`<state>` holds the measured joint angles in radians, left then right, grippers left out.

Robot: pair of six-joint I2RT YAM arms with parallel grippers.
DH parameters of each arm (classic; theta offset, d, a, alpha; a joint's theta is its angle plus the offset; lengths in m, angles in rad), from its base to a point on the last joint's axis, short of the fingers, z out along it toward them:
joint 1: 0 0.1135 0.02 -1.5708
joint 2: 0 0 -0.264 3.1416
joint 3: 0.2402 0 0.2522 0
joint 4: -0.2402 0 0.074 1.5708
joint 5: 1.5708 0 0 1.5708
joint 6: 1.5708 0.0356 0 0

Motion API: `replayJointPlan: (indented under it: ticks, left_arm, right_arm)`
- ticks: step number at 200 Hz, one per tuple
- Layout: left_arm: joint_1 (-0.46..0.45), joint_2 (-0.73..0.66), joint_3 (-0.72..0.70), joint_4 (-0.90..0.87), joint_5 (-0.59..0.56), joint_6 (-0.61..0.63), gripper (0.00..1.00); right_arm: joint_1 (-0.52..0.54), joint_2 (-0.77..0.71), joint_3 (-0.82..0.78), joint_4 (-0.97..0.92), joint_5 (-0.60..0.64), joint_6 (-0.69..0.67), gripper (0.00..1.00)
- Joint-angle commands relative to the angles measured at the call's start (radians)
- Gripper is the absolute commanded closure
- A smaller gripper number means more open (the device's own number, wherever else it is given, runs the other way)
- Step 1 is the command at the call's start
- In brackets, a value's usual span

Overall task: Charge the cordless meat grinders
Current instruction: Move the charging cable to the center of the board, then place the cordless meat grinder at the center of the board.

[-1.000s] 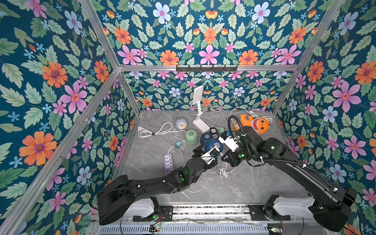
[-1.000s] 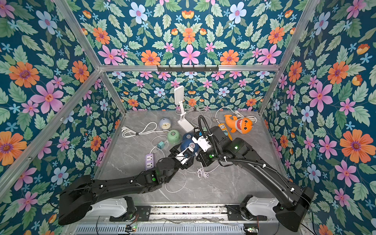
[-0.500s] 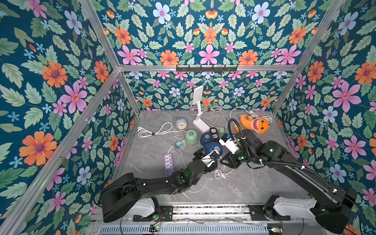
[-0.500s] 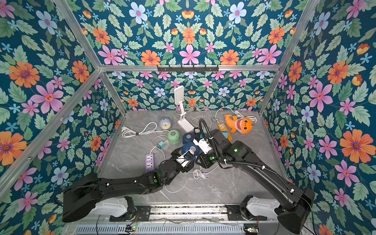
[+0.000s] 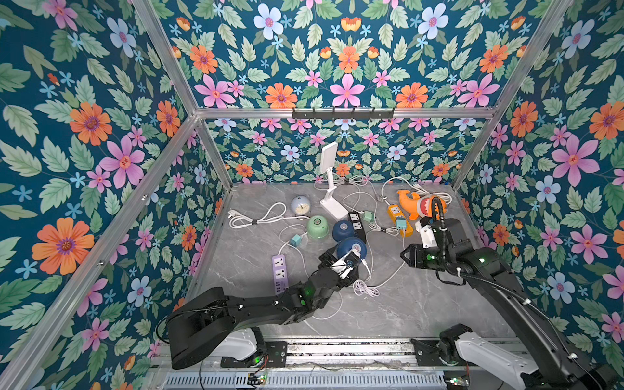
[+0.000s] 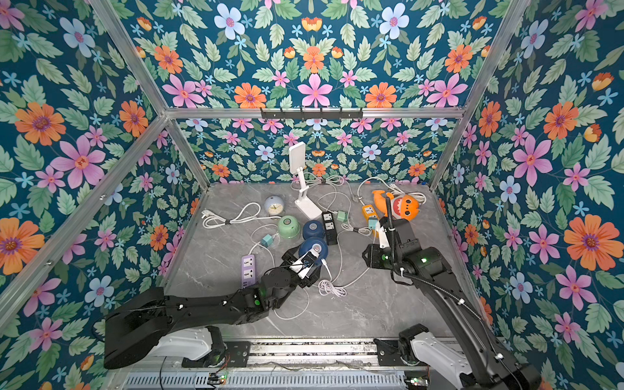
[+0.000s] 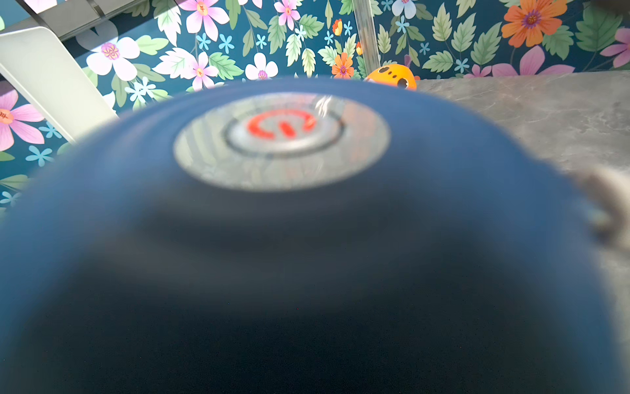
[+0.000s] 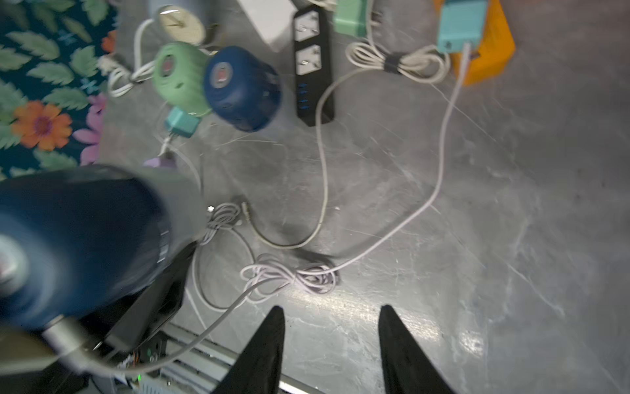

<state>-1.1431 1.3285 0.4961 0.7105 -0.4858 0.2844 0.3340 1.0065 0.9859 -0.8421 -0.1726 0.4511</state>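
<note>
The white cable [image 8: 442, 149] lies free between its coil and the teal adapter, so my right gripper keeps lowering until its open fingers can close on that stretch [image 8: 423, 206].
Both top views show three cordless meat grinders. The pale green one [image 5: 317, 227] [image 6: 288, 227] and a navy one [image 5: 342, 230] [image 6: 312, 229] stand side by side on the table. The other navy grinder [image 5: 351, 248] [image 6: 313, 249] is tilted, with my left gripper [image 5: 341, 264] shut on its lower part. It fills the left wrist view [image 7: 306, 238], silvery button [image 7: 281, 140] facing the camera, and hides the fingers. A white cable plug [image 8: 64, 337] sits at its side. My right gripper [image 5: 407, 256] [image 8: 329, 308] stands open and empty, well to the right of that grinder.
The white cable runs through a coil [image 5: 366, 288] to a teal adapter [image 8: 462, 24] on the orange power strip [image 5: 398, 217]. A black power strip [image 5: 356, 221], purple power strip [image 5: 280, 273], alarm clock [image 5: 300, 206], white stand [image 5: 329, 189] and orange shark toy [image 5: 420, 204] lie around.
My right gripper has opened and drawn back to the right, away from the tilted navy grinder. The left gripper keeps its hold on that grinder.
</note>
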Motion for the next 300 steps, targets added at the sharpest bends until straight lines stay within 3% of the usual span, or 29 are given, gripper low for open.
replayJointPlan:
  ticks: [1, 62, 114, 152, 197, 219, 257, 300]
  left_arm:
    - [0.002, -0.008, -0.006, 0.075, -0.013, -0.025, 0.69]
    - [0.002, 0.016, -0.007, 0.102, 0.003, -0.051, 0.69]
    - [0.0, 0.038, 0.015, 0.11, 0.019, -0.052, 0.69]
    - [0.0, 0.041, 0.019, 0.115, 0.021, -0.062, 0.69]
    - [0.0, 0.082, 0.039, 0.134, 0.035, -0.066, 0.7]
    - [-0.001, 0.108, 0.056, 0.151, 0.045, -0.072, 0.7]
    - [-0.02, 0.179, 0.109, 0.184, 0.062, -0.084, 0.7]
    - [-0.065, 0.36, 0.224, 0.29, 0.076, -0.13, 0.7]
  right_arm:
    - [-0.029, 0.046, -0.082, 0.092, 0.013, 0.13, 0.51]
    - [-0.031, 0.294, -0.211, 0.354, -0.03, 0.233, 0.5]
    - [-0.03, 0.48, -0.208, 0.5, -0.056, 0.28, 0.51]
    - [-0.031, 0.571, -0.211, 0.527, -0.044, 0.3, 0.64]
    - [-0.052, 0.493, -0.239, 0.494, 0.008, 0.28, 0.93]
    - [-0.093, 0.429, -0.242, 0.456, 0.013, 0.257, 1.0]
    - [-0.19, 0.309, -0.242, 0.379, 0.0, 0.211, 1.0]
    - [-0.35, 0.161, -0.213, 0.261, -0.019, 0.136, 1.0]
